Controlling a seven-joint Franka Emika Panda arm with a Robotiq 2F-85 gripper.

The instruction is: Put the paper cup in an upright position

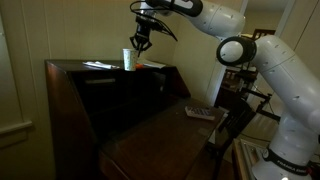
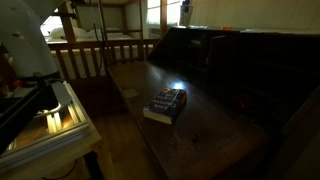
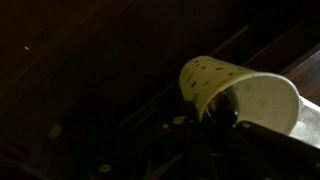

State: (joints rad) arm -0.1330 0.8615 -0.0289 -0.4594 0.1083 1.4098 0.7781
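Note:
The paper cup's base sticks out past the top shelf's front edge, so next I lift the cup and bring it over the shelf (image 1: 138, 66) before my gripper opens.
In an exterior view the paper cup (image 1: 129, 60) is small and white and hangs about upright from my gripper, in the air by the top shelf of the dark wooden desk (image 1: 110, 85). My gripper (image 1: 140, 46) comes down from above, its tips at the cup's rim on the right side. The wrist view shows the cup (image 3: 240, 88) close up: a pale yellowish outer wall with small dots and a white inside. A dark finger (image 3: 215, 112) sits at its rim. The jaws are shut, pinching the cup's wall.
Flat white paper sheets (image 1: 98, 65) and a flat orange item (image 1: 139, 65) lie on the shelf on either side of the cup. A thick book lies on the lower desk surface. A wooden railing (image 2: 85, 55) stands beyond the desk.

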